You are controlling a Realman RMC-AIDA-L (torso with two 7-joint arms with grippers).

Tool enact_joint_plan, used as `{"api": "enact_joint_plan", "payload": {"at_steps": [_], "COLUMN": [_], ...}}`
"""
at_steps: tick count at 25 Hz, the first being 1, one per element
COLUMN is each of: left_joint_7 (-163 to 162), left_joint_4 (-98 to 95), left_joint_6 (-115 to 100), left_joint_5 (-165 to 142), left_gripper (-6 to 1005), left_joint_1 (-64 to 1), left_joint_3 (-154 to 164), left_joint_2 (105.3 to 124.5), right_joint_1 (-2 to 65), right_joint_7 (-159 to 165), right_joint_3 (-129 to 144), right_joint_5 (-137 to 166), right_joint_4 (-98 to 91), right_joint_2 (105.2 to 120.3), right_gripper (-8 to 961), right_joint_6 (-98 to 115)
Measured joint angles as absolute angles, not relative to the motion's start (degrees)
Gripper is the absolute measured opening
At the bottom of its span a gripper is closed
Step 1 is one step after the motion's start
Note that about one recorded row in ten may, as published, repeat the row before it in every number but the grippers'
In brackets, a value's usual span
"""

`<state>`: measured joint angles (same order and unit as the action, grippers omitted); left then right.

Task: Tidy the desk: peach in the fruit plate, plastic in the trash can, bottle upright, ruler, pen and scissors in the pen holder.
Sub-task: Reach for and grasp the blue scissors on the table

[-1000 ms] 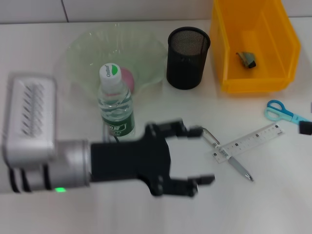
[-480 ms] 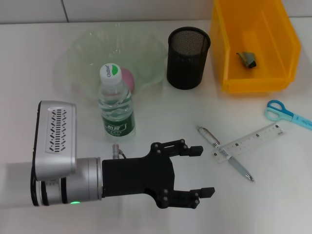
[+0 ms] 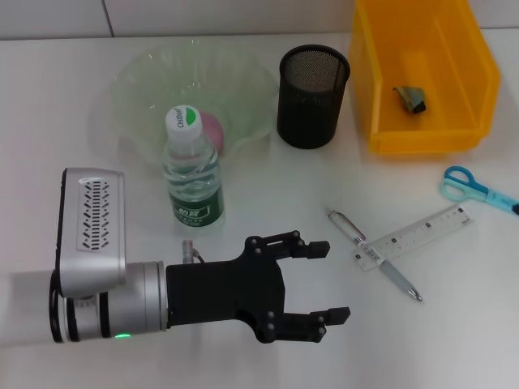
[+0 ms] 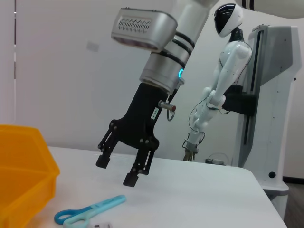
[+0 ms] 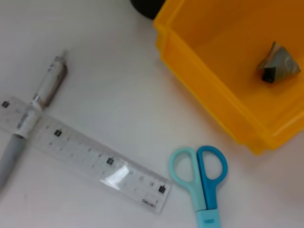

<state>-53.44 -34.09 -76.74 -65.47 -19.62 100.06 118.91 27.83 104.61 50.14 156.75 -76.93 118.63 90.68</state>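
Observation:
The blue scissors [image 3: 491, 197] will stay closed and move as one piece when the robot lifts and turns them, because the scissors' handle loops [image 3: 459, 183] lie close together.
The water bottle [image 3: 195, 170] stands upright in front of the glass fruit plate [image 3: 146, 81], which holds the pink peach [image 3: 213, 130]. My left gripper [image 3: 331, 280] is open and empty, low over the table right of the bottle and left of the pen [image 3: 377, 266]. The pen lies on top of the clear ruler [image 3: 413, 235]. The blue scissors [image 3: 474, 188] lie at the right edge. The black mesh pen holder [image 3: 313, 96] is empty. Crumpled plastic [image 3: 411, 98] lies in the yellow bin [image 3: 422, 130]. My right gripper [image 4: 115, 172] is open, hovering above the scissors [image 4: 90, 213].
The right wrist view shows the scissors [image 5: 202, 183], ruler [image 5: 85, 156] and pen [image 5: 47, 88] beside the yellow bin [image 5: 209, 71]. The bin stands at the back right, next to the pen holder.
My left arm has moved down and slowed. My right gripper, a second ago at the head view's right edge, has left that view.

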Motion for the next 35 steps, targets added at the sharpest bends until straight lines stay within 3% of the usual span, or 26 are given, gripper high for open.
{"api": "enact_joint_plan", "payload": {"at_steps": [22,27,35], "left_joint_7": [-53.5,-53.6,-54.3], "left_joint_4": [-33.6,-33.6,-33.6], "left_joint_6": [-76.3,-76.3,-76.2], "left_joint_5": [-65.4,-65.4,-65.4], "left_gripper": [817,817,816], "left_joint_1": [-20.2,-20.2,-20.3], "left_joint_3": [100.1,100.1,100.1], "left_joint_2": [118.83,118.91,118.85], "right_joint_1": [30.7,31.0,32.1], "right_joint_7": [107.3,107.3,107.3], "right_joint_3": [50.1,50.2,50.1], "right_joint_5": [158.8,158.8,158.7], "right_joint_4": [-64.7,-63.8,-61.2], "right_joint_2": [118.6,118.88,118.95], "right_gripper": [734,508,476], "right_joint_6": [79.8,79.1,78.3]}}
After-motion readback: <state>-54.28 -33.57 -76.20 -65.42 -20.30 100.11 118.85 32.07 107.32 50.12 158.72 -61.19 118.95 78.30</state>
